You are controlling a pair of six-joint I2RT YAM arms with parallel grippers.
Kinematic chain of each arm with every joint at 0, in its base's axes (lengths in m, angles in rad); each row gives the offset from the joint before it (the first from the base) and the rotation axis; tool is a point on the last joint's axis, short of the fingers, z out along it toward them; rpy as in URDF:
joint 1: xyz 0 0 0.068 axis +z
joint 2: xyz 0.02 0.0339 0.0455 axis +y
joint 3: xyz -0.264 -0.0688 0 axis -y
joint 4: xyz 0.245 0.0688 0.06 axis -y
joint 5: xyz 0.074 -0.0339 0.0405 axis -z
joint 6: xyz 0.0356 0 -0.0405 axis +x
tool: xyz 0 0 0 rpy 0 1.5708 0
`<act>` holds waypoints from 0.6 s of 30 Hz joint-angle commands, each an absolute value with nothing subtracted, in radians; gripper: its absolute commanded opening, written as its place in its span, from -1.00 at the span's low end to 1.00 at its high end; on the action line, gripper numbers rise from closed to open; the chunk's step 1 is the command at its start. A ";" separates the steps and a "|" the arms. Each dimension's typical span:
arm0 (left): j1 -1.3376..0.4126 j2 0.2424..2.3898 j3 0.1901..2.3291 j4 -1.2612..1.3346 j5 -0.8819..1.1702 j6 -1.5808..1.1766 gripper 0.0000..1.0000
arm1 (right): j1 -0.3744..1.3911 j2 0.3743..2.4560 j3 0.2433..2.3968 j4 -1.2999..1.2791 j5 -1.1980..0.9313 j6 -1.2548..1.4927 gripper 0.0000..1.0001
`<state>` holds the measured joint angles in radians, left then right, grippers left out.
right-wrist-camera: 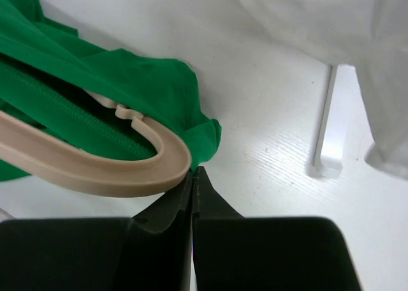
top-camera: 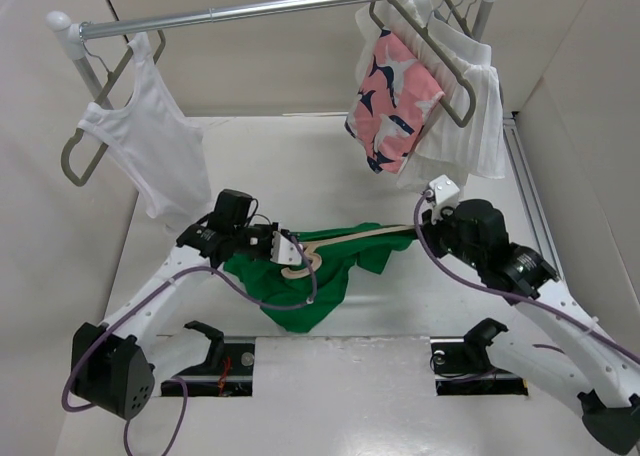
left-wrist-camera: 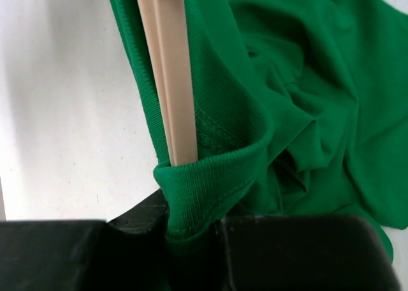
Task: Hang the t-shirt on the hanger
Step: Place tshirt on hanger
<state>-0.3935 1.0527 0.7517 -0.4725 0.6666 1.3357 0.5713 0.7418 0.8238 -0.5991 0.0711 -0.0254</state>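
My right gripper should keep pulling the t-shirt's edge (right-wrist-camera: pixel 206 141), which it is pinching beside the hanger's rounded end (right-wrist-camera: pixel 173 156), over that end until the t-shirt covers it.
The green t-shirt (top-camera: pixel 300 294) lies crumpled on the white table between the arms. The beige plastic hanger (top-camera: pixel 350 240) lies across it, partly inside the fabric, its hook (top-camera: pixel 300 267) near my left gripper. My left gripper (top-camera: pixel 283 248) is shut on a ribbed fold of the t-shirt (left-wrist-camera: pixel 204 189); in the left wrist view the gripper (left-wrist-camera: pixel 194 224) has the hanger's arm (left-wrist-camera: pixel 171 80) running away from it into the cloth. My right gripper (right-wrist-camera: pixel 194 176) is shut, its tips touching the hanger's rounded end (right-wrist-camera: pixel 146 176) beside the shirt's edge (right-wrist-camera: pixel 191 112). A thin bit of the t-shirt is pinched between its jaws.
A metal rail (top-camera: pixel 280 6) crosses the back. A white tank top (top-camera: pixel 150 151) hangs on a grey hanger at the left. A pink patterned garment (top-camera: pixel 393 101) and a white garment (top-camera: pixel 475 116) hang at the right, above my right gripper (top-camera: pixel 425 231). White walls enclose the table.
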 commanded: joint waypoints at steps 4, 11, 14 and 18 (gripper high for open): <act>-0.334 1.126 0.707 -0.687 0.175 1.344 -1.00 | 0.623 0.802 0.985 -0.745 0.466 -0.163 -1.00; -0.334 1.121 0.745 -0.792 0.304 1.427 -1.00 | 0.580 0.823 1.009 -0.731 0.429 -0.173 -1.00; -0.345 1.118 0.746 -0.769 0.295 1.378 -1.00 | 0.571 0.779 0.971 -0.615 0.304 -0.212 -1.00; -0.345 1.183 0.793 -0.746 0.295 1.257 -1.00 | 0.571 0.788 0.962 -0.652 0.307 -0.212 -1.00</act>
<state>-0.3859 1.1431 0.7753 -0.5713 0.5083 1.3437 0.6300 0.8265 0.9485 -0.6483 0.1059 -0.1360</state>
